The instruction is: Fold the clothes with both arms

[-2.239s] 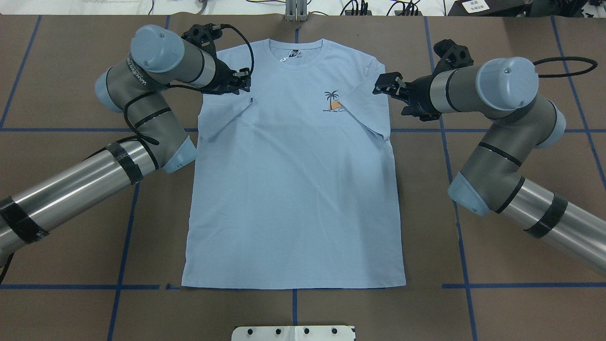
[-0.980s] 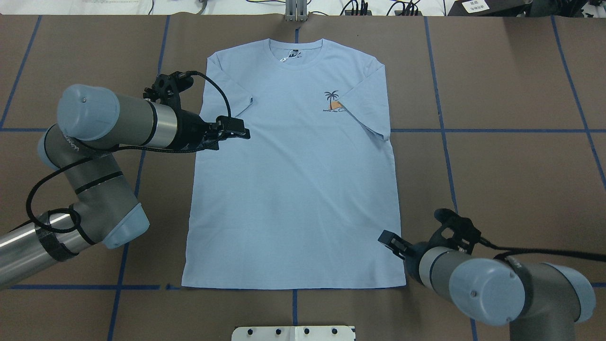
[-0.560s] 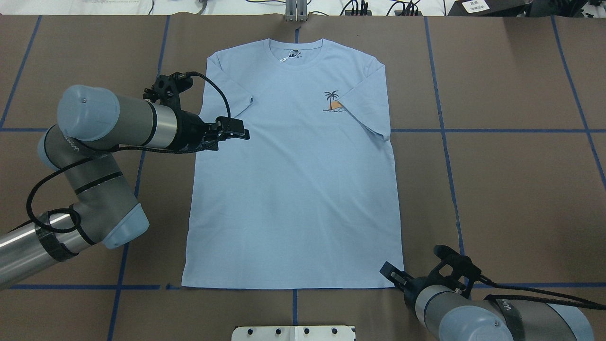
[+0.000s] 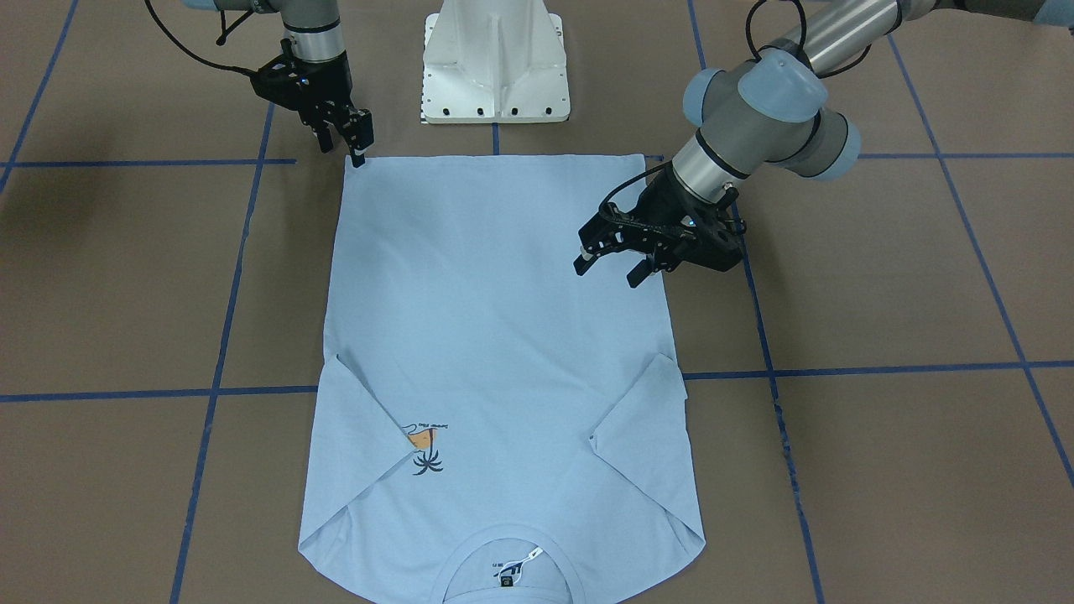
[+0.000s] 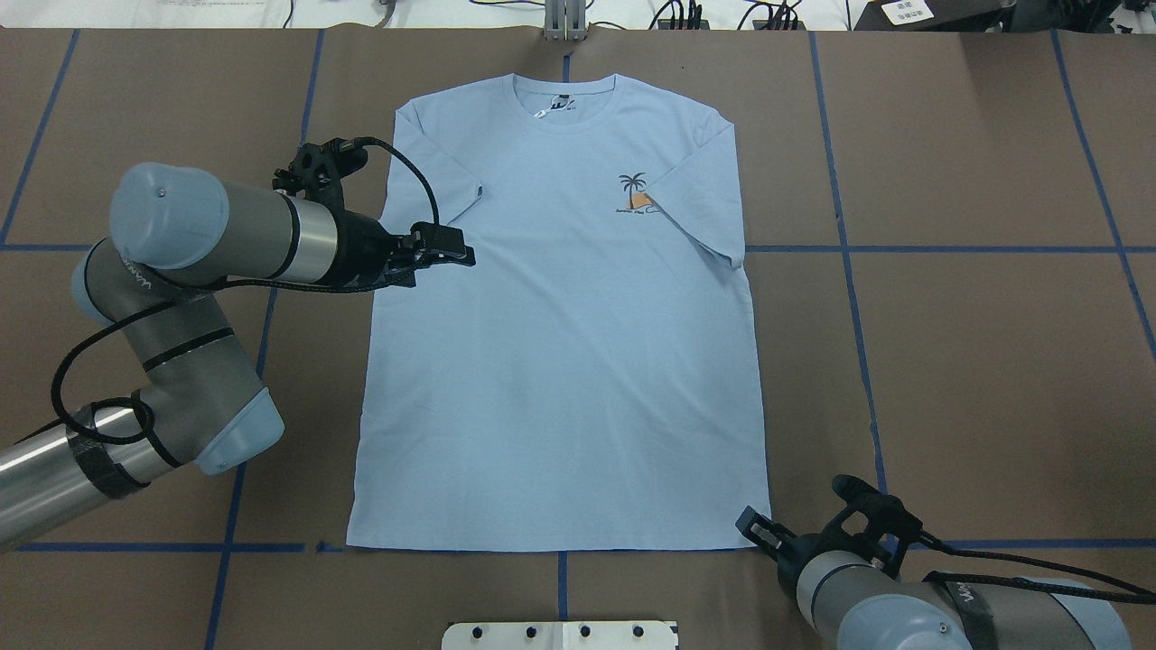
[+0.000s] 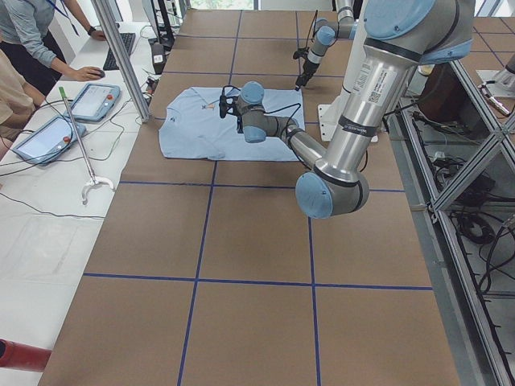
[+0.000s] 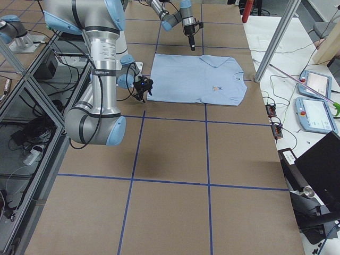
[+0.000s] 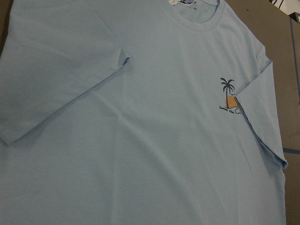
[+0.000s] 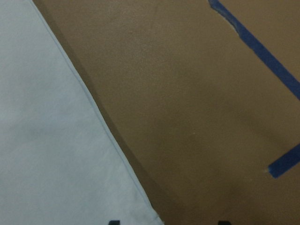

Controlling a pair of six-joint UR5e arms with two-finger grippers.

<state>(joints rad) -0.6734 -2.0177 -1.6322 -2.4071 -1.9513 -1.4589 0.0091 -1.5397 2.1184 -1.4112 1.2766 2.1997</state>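
The folded sleeves [image 4: 352, 443] are lying flat below the collar. I expect the hem [image 4: 493, 159] to cover them and leave the collar in view when I fold it over.
The light blue T-shirt [image 5: 560, 361] lies flat and face up on the brown table, collar [image 5: 564, 113] at the far edge, both sleeves folded inward. Its palm print [image 5: 635, 191] is partly covered by the folded sleeve. My left gripper [image 5: 461, 255] hovers open over the shirt's left side just below the folded sleeve [image 5: 424, 194]; in the front-facing view its fingers [image 4: 579, 267] stand spread. My right gripper [image 4: 341, 147] is open at the shirt's near right hem corner [image 5: 763, 537]. In the right wrist view its fingertips [image 9: 112, 221] straddle that corner.
The white pedestal base [image 4: 495, 67] stands just behind the hem. Blue tape lines [image 5: 849, 248] grid the brown table. A metal post [image 5: 564, 23] rises past the collar. In the exterior left view a person [image 6: 36, 40] and tablets [image 6: 92, 100] are beyond the table's left side.
Both grippers left the sleeves. The left one came back to the shirt's left side and has held still; the right one travelled to the near right hem corner and lowered a little more.
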